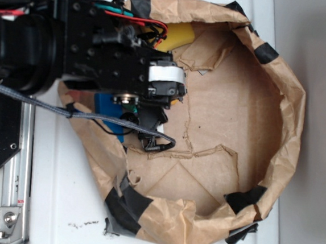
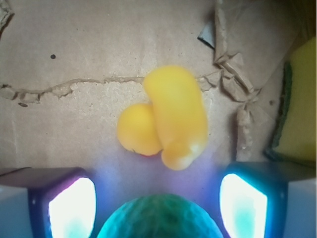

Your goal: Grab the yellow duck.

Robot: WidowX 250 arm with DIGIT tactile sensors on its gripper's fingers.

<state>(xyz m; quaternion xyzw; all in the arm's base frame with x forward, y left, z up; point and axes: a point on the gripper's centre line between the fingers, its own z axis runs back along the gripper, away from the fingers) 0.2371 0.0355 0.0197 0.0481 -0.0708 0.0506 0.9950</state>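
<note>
The green ball (image 2: 159, 217) is between my gripper's fingers and the yellow duck is past their ends, so I should go forward over the yellow duck (image 2: 177, 111) before I close.
In the wrist view the yellow duck (image 2: 166, 119) lies on the brown paper floor, its rounded head to the left of its body. It sits just beyond my fingertips, roughly centred on the gap. My gripper (image 2: 158, 201) is holding a green ball between the glowing pads (image 2: 72, 206). A green ball (image 2: 159, 220) lies low between the fingers, nearer than the duck. In the exterior view my gripper (image 1: 164, 93) hangs over the left part of the paper bag and hides the duck.
The paper bag (image 1: 278, 109) has raised crumpled walls patched with black tape. A yellow sponge block (image 1: 176, 36) (image 2: 299, 109) rests against the wall close to the duck. A blue object (image 1: 108, 112) lies under the arm. A torn paper ridge (image 2: 233, 74) stands beside the duck.
</note>
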